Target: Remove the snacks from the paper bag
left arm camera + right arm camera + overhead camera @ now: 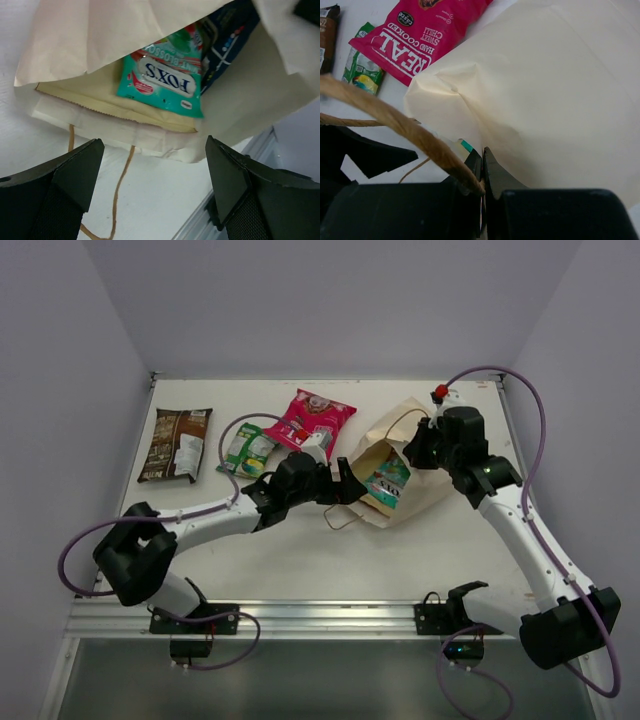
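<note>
My gripper will uncover the hidden cream-and-orange chips when it pulls the teal packet (162, 80) out, because a cream crimped edge (117, 111) runs under the teal packet.
The paper bag (415, 465) lies on its side, mouth toward my left gripper (345, 485). That gripper is open and empty just in front of the mouth (155, 172). A teal "FOX'S" packet (162, 75) lies inside the mouth, with a dark blue packet (225, 40) behind it. The teal packet also shows in the top view (388, 482). My right gripper (420, 445) is shut on the bag's upper rim by the brown cord handle (395, 125), holding the mouth up (483, 152). The dark brown (175, 443), small green (248, 448) and magenta "REAL" (312, 420) packets lie on the table. The cream-and-orange chips are partly hidden beneath the teal packet.
The bag's other cord handle (340, 520) loops loose on the white table (300, 560) under my left gripper. The metal rail (300, 618) runs along the near edge. Walls close in the left, back and right.
</note>
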You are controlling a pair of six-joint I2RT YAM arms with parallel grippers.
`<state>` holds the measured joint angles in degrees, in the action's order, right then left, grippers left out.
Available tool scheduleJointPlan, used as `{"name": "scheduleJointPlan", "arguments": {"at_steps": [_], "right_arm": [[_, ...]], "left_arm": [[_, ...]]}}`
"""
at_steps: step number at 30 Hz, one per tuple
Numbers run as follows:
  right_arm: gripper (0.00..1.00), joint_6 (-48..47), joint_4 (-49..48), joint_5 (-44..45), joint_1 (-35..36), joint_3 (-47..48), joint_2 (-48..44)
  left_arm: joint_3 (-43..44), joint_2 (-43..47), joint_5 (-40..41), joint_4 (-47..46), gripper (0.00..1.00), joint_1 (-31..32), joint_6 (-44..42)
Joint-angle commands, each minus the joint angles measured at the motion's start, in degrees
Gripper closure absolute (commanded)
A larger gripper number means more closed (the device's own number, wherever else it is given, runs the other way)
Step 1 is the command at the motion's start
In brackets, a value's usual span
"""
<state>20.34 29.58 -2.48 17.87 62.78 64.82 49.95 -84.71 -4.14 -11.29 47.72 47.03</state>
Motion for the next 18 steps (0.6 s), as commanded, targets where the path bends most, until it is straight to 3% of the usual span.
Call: {"name": "scheduleJointPlan", "arguments": {"at_steps": [1,14,18], "right_arm": [[1.00,-0.5,-0.6,-2.4,-0.3,1.7,-2.3],[1.00,-0.5,-1.0,-5.0,-0.2,0.2,-3.8],[1.00,-0.3,-1.0,-5.4,-0.2,0.2,-4.3]], "left_arm": [[2.7,-2.3,3.4,-9.1,0.10,0.2,-5.3],[11.4,-21.1,2.6,-15.2,0.15,0.4,-5.1],[13.4,-23.5,0.3,-13.9,0.22,0.4,-3.4]]}}
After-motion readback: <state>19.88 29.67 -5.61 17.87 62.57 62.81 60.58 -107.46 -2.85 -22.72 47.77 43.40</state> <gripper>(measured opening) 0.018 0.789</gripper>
